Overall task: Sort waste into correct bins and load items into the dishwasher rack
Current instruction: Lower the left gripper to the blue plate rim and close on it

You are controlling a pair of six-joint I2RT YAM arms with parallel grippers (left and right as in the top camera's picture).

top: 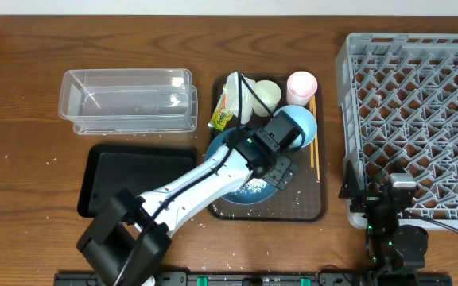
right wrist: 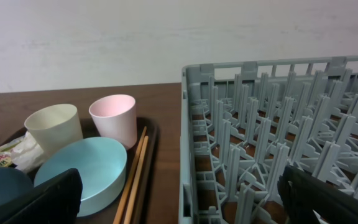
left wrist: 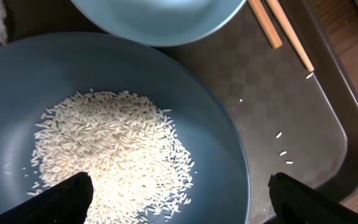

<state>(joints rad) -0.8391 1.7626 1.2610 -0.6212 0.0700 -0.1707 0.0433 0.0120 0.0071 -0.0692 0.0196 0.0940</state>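
Note:
I keep moving down until my left gripper's fingers are on both sides of the plate's rim, then close them, because the fingers straddle the deep-blue plate's rim (left wrist: 247,175) with open tray (left wrist: 267,163) beside it.
The deep-blue plate (left wrist: 216,134) holds a heap of white rice (left wrist: 114,146) and lies on the brown serving tray (top: 312,208). My left gripper (left wrist: 179,208) hangs open just over the plate's right rim, one finger above the rice and the other outside the rim; in the overhead view the left gripper (top: 279,173) is over the plate (top: 245,195). The light-blue bowl (top: 302,121), white cup (top: 266,95), pink cup (top: 301,83), tissue (top: 241,97) and wrapper (top: 223,119) crowd the tray's far end. My right gripper (right wrist: 179,205) is open and empty beside the grey rack (right wrist: 278,143).
A clear tub (top: 126,99) stands at the back left, with a black tray (top: 133,179) in front of it. Wooden chopsticks (top: 312,139) lie along the serving tray's right side. Stray rice grains (left wrist: 281,152) dot the tray and the table.

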